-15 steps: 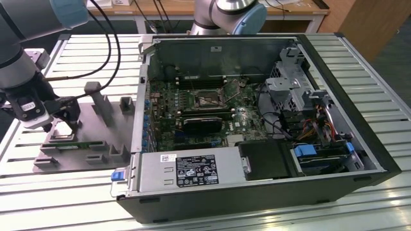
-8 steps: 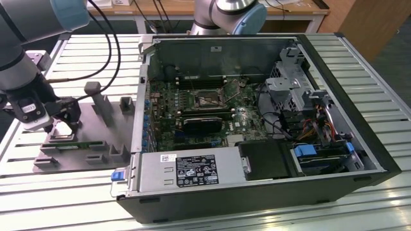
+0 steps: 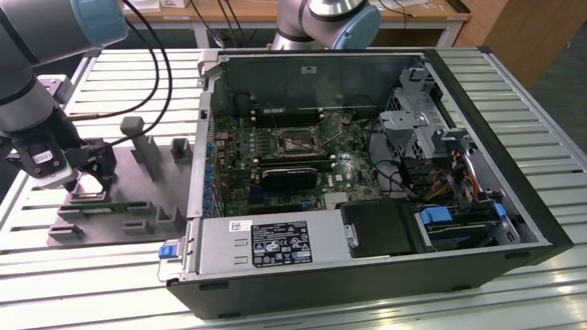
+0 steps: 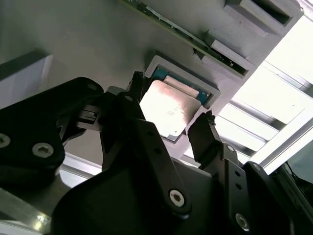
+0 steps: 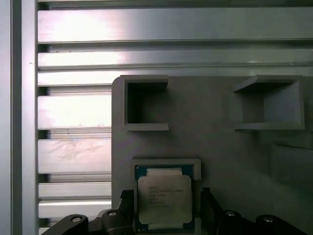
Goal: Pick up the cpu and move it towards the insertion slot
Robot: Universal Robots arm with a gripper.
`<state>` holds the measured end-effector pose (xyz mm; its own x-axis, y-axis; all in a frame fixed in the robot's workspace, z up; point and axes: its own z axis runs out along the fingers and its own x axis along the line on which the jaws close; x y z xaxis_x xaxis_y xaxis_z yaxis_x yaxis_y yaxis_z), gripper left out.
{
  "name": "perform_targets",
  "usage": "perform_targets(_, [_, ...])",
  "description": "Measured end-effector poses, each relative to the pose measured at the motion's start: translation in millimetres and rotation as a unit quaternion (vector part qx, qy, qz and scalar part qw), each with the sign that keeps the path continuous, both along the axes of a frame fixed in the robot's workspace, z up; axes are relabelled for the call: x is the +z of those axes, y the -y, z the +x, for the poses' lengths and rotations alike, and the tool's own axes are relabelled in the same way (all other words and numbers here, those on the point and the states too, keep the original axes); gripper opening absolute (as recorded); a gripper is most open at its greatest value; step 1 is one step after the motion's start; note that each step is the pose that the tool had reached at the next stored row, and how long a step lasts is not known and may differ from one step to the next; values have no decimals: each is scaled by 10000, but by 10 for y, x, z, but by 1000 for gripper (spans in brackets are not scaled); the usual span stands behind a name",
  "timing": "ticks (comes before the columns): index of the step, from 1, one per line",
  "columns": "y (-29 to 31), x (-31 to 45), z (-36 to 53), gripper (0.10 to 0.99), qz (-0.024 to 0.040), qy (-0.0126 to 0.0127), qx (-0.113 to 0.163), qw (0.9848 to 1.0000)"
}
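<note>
The shallow nest [image 5: 197, 169] is leaving the top of the cpu [image 3: 89, 184] uncovered, so the cpu will come loose when I lift it and the holder plate will stay put.
The cpu [image 5: 165, 198] is a flat square chip with a shiny silver top and a green rim. It lies in a shallow square nest of the grey holder plate [image 5: 220, 147]. In both wrist views my gripper [image 5: 166, 195] is open and straddles it, one black finger on each side with a small gap. The second wrist view shows the cpu [image 4: 168, 110] between the fingertips [image 4: 208, 122] from above. In the exterior view the gripper [image 3: 87, 180] hangs over the holder plate [image 3: 137, 175] at that view's left. The insertion slot [image 3: 295, 141] is the square framed socket on the motherboard inside the open computer case.
The open computer case [image 3: 513, 172] lies on a slatted metal table [image 3: 110, 268]. A black fan block [image 3: 286, 180] sits just in front of the socket. A green memory stick [image 3: 103, 204] and several upright grey posts [image 3: 137, 141] stand on the holder plate. Cables [image 3: 156, 62] trail from the arm.
</note>
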<state>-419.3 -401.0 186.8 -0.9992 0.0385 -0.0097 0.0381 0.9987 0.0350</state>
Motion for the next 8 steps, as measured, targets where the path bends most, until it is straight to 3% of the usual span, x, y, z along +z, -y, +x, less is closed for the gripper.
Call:
perform_targets(3, [0,-17,-2,647,2,30,17,10000])
perform_targets(8, [-1,-35,-22,647,4,55,25,10000])
